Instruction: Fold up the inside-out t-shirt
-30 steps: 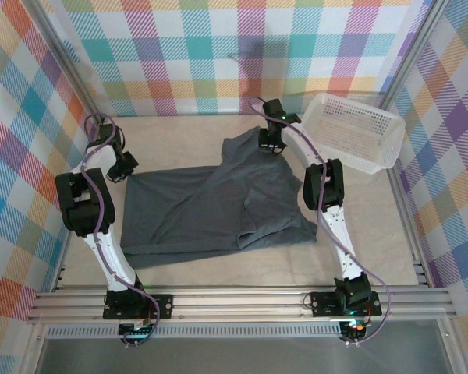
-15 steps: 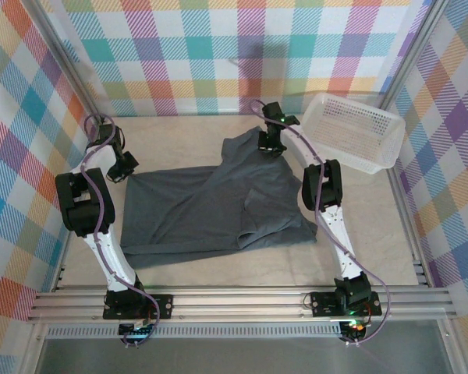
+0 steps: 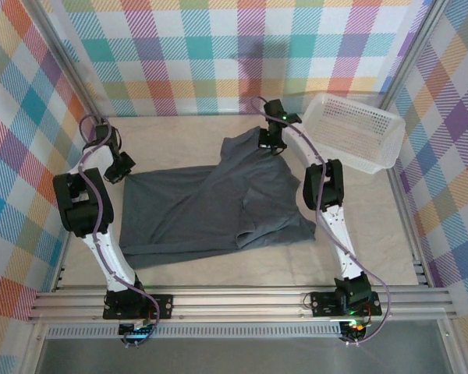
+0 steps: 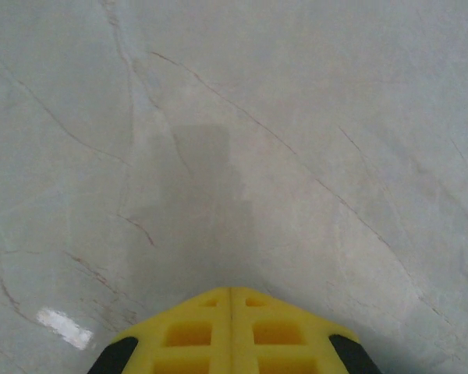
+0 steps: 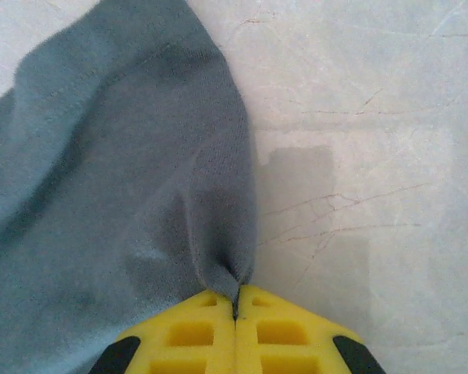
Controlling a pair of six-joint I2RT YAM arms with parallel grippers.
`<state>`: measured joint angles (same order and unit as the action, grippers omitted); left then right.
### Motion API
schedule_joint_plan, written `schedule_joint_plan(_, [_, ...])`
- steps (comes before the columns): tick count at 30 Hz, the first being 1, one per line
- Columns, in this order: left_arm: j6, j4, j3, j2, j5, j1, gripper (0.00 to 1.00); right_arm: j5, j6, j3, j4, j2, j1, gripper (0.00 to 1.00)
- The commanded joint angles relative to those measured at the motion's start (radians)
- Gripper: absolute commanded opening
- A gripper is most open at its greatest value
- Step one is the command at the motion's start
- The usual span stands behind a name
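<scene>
My right gripper is holding the sleeve (image 3: 239, 148), which sticks out past the t-shirt's far edge. I should bring the sleeve back toward me and fold it over the body (image 3: 274, 178).
The inside-out t-shirt (image 3: 210, 204) lies spread across the middle of the table, dark slate-grey, with one part reaching up toward the back. My right gripper (image 3: 270, 145) sits at that far upper edge. In the right wrist view its yellow fingers (image 5: 235, 300) are shut on a pinched fold of the t-shirt (image 5: 125, 195), which bunches into the seam between them. My left gripper (image 3: 118, 173) is just off the shirt's upper left corner. Its yellow fingers (image 4: 231, 292) are pressed together over bare tabletop with the shirt's upper left corner held between them.
A white mesh basket (image 3: 352, 132) stands at the back right, close to the right arm. The pale marbled tabletop (image 3: 218, 265) is walled in by plaid panels and a metal frame. The arms' bases are on the rail along the near edge.
My right gripper has closed on the shirt's far edge. The left arm shifted slightly to the left, and the shirt's left part is drawn a little flatter.
</scene>
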<state>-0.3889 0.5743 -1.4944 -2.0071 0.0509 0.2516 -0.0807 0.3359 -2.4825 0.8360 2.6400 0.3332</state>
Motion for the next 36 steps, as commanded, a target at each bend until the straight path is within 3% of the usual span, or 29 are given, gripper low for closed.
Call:
schedule_joint_plan(1, [-0.025,-0.004,0.015,0.030,-0.029,0.032,0.00,0.084,0.068,0.123,-0.081,-0.127,-0.031,0.00])
schedule_joint_plan(8, [-0.039,-0.027,0.050,0.045,-0.110,0.032,0.00,0.155,0.068,0.062,-0.019,-0.126,-0.033,0.00])
schedule_joint_plan(13, [-0.077,-0.028,0.109,0.136,-0.075,0.032,0.00,0.178,0.067,0.059,-0.022,-0.219,-0.037,0.00])
schedule_joint_plan(15, [-0.100,-0.045,0.167,0.191,-0.074,0.032,0.00,0.172,0.068,0.137,-0.037,-0.280,-0.036,0.00])
schedule_joint_plan(19, [-0.140,-0.042,0.289,0.282,-0.017,0.032,0.00,0.171,0.122,0.537,-0.245,-0.451,-0.047,0.00])
schedule_joint_plan(22, [-0.153,-0.051,0.377,0.326,0.033,0.032,0.00,0.182,0.138,0.704,-0.294,-0.503,-0.057,0.00])
schedule_joint_plan(31, [-0.155,-0.041,0.448,0.401,0.032,0.033,0.00,0.148,0.096,0.792,-0.263,-0.608,-0.065,0.00])
schedule_joint_plan(36, [-0.162,-0.001,0.479,0.513,0.096,0.032,0.00,0.148,0.093,0.865,-0.277,-0.691,-0.067,0.00])
